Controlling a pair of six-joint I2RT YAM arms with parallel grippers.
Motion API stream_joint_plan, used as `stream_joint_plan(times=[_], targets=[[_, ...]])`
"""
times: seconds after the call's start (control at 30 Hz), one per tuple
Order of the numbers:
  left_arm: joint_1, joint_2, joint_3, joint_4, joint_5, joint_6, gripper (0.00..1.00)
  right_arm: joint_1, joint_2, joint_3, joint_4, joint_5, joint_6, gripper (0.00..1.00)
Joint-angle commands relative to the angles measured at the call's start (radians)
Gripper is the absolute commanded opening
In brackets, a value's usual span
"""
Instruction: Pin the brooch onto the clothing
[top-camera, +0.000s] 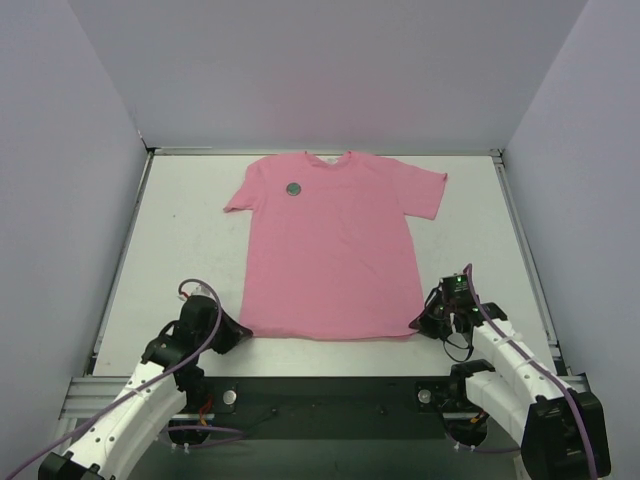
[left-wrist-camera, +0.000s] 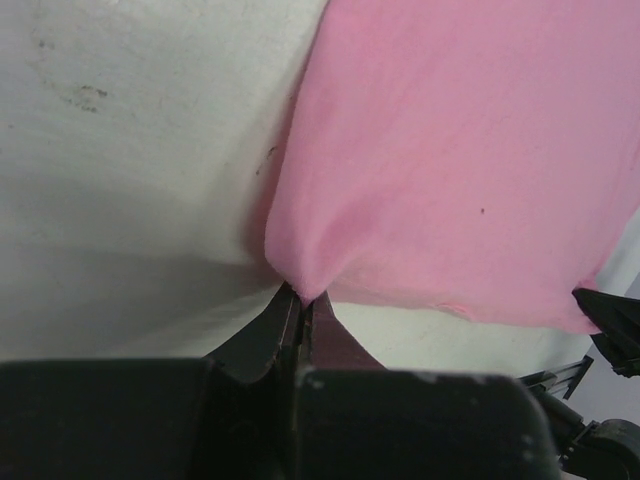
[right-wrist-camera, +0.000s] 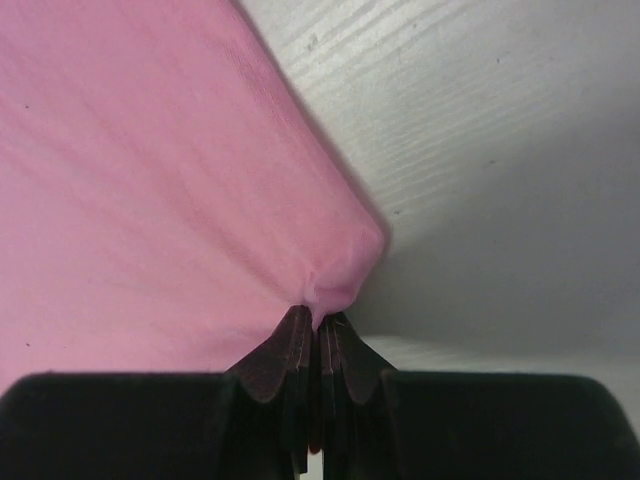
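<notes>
My left gripper should carry on pulling toward the near rail (top-camera: 320, 378) until the hem is close and then let go, since the pink T-shirt is smooth from neck to gripped hem corners (top-camera: 252, 329).
The clothing (top-camera: 335, 250), a pink T-shirt, lies spread flat on the white table with its neck at the far side. The brooch (top-camera: 293, 188), a small dark round disc, sits on its upper left chest. My left gripper (top-camera: 238, 333) is shut on the shirt's near left hem corner (left-wrist-camera: 300, 275); the fabric bunches into its tips (left-wrist-camera: 300, 298). On the other side my right gripper (top-camera: 420, 322) is shut on the near right hem corner (right-wrist-camera: 340, 270), the cloth pinched between its tips (right-wrist-camera: 320, 322).
Grey walls close the table on the left, back and right. A metal rail (top-camera: 300, 390) with the arm bases runs along the near edge. Bare white table (top-camera: 180, 240) shows left and right of the shirt.
</notes>
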Motion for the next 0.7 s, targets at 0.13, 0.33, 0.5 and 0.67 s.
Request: stream_joint_plan(times=[0.13, 0.33, 0.5, 0.67], targets=[[-0.02, 0.009, 0.058, -0.116, 0.02, -0.051, 0.0, 0.02, 0.002, 0.067, -0.262, 0.053, 0.022, 0.0], [-0.031, -0.027, 0.085, -0.214, 0.03, -0.066, 0.0, 0.018, -0.02, 0.092, -0.366, 0.066, -0.005, 0.0], [-0.047, -0.041, 0.068, -0.226, 0.055, -0.097, 0.0, 0.023, -0.011, 0.103, -0.389, 0.05, -0.022, 0.0], [-0.052, -0.028, 0.059, -0.231, 0.069, -0.097, 0.0, 0.026, 0.006, 0.116, -0.4, 0.053, -0.037, 0.06]])
